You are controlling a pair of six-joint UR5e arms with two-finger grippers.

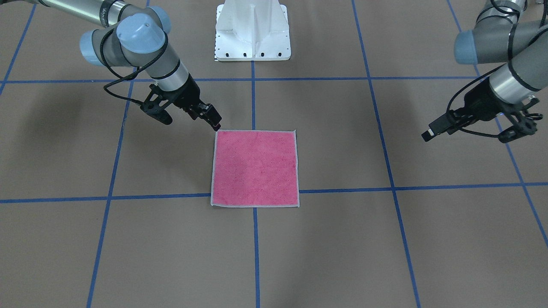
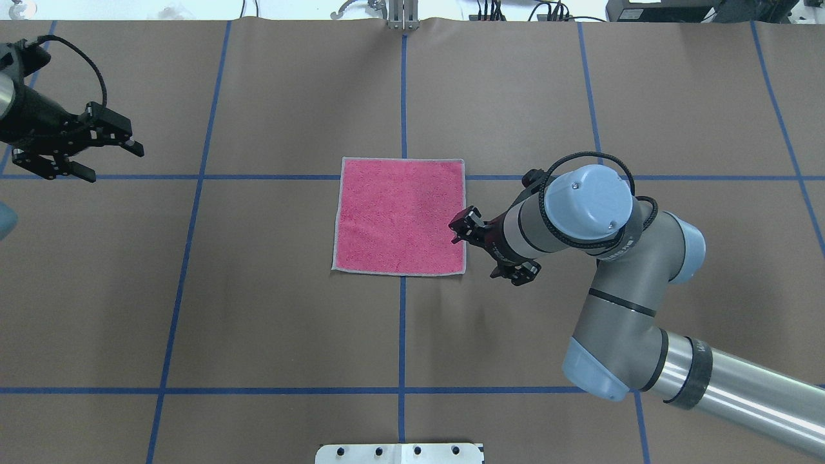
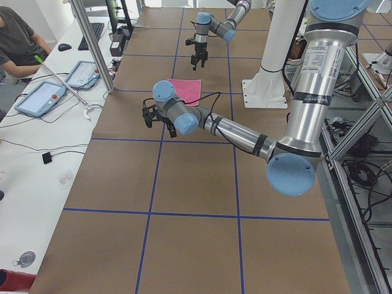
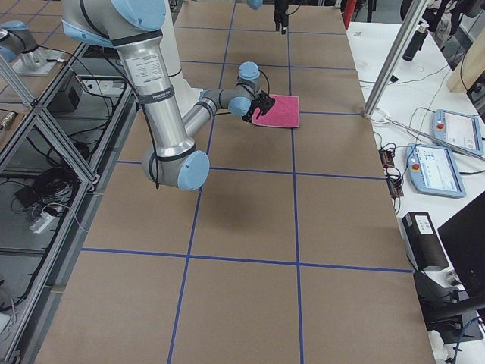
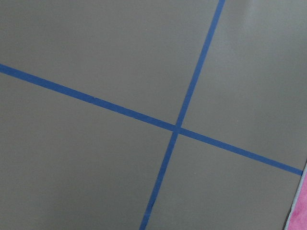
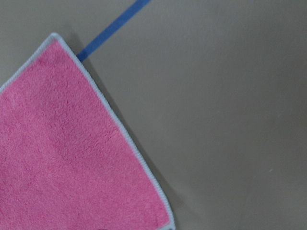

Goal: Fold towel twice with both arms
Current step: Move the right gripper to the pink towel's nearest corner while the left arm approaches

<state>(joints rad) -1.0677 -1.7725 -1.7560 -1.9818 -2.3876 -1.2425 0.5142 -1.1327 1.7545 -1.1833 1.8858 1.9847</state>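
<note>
The towel's side (image 1: 255,131) by the base will hang down between my grippers when I fold it over, because the towel's thin edge curves softly (image 6: 166,203) near the towel's corner.
The towel (image 1: 254,169) (image 2: 399,216) lies flat and unfolded in the middle of the table, pink face up, with its pale border showing all round. My right gripper (image 2: 463,227) (image 1: 210,118) hovers open at the towel's left edge, close to the corner nearest the robot's base, and holds nothing. That corner (image 6: 62,158) fills the lower left of the right wrist view. My left gripper (image 2: 97,164) hangs open and empty far out over the right of the table, well away from the towel. Only a sliver of the towel's edge (image 5: 302,201) shows in the left wrist view.
Brown paper with a grid of blue tape (image 2: 403,96) covers the table. The white pedestal base (image 1: 252,30) stands behind the towel. A side bench with control tablets (image 3: 40,98), a metal post (image 3: 92,43) and a seated person (image 3: 18,37) runs along the long side of the table opposite the pedestal.
</note>
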